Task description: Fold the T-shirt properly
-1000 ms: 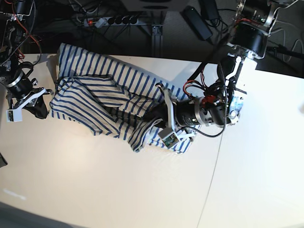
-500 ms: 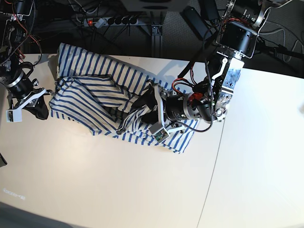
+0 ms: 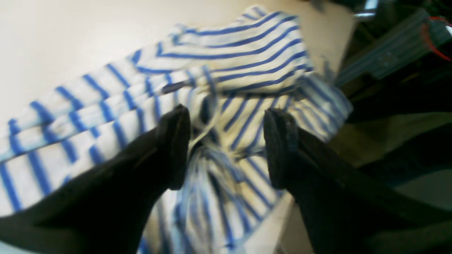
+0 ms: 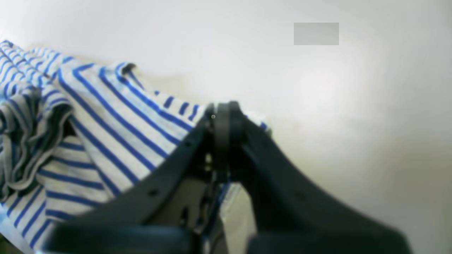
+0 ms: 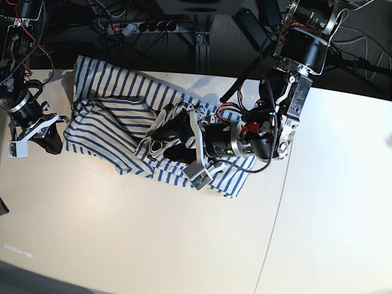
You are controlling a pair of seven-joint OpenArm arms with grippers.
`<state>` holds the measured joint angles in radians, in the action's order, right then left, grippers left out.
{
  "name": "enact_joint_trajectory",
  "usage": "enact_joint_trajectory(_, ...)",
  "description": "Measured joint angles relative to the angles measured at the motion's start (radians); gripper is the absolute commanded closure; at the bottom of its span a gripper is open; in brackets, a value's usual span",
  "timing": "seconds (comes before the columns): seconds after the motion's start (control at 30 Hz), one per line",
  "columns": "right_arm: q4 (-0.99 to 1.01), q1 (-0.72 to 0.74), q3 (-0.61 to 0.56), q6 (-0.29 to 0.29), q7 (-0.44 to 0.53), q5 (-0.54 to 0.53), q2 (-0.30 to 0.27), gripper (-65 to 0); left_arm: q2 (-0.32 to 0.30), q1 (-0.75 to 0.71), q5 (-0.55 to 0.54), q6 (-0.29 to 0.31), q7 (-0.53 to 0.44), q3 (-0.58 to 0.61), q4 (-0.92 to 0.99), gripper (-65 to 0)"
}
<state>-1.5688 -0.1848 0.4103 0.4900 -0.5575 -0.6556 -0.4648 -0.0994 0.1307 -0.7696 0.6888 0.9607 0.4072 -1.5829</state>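
Observation:
My left gripper is at the T-shirt's bunched middle point(image 5: 164, 125), short of the T-shirt's crumpled end, so my right gripper should pinch that end's edge point(image 5: 76, 107) and raise it.
The white, blue-striped T-shirt point(image 5: 116, 122) lies crumpled across the back of the table, from the far left corner to the middle. My left gripper point(image 5: 160, 135) reaches leftward over its bunched middle. In the left wrist view this left gripper point(image 3: 226, 141) is open, its black fingers point(image 3: 173, 141) on either side of a raised fold of the T-shirt point(image 3: 240, 63). My right gripper point(image 5: 52, 138) sits at the shirt's left edge. In the right wrist view the right gripper point(image 4: 222, 113) is shut and empty, with the T-shirt point(image 4: 116, 116) edge beside its tips.
A power strip point(image 5: 144, 26) and cables hang behind the table's back edge. A seam point(image 5: 274, 214) runs down the tabletop right of the shirt. Bare tabletop point(image 5: 122, 233) lies in front of the shirt.
My left gripper opened and travelled left across the shirt, and the lower right part of the shirt now lies flatter beneath the arm. The right arm stayed put.

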Motion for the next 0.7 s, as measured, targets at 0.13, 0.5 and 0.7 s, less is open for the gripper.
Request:
enact_joint_trajectory(0.13, 0.0, 0.001, 0.0, 0.0, 0.0, 0.002, 0.0, 0.0, 0.0, 0.0, 0.028, 0.0, 0.005, -0.001, -0.002, -32.8)
enact_joint_trajectory(0.5, 0.0, -0.004, 0.27, 0.0, -0.13, -0.1, 0.0, 0.0, -0.093, 0.0, 0.053, 0.0, 0.009, -0.156, -0.002, -4.1)
enact_joint_trajectory(0.7, 0.003, -0.14, 0.29, 0.0, -0.151, -0.211, -0.017, -41.8, -0.137, 0.0, 0.019, 0.0, 0.008, -0.197, -0.001, -4.1)
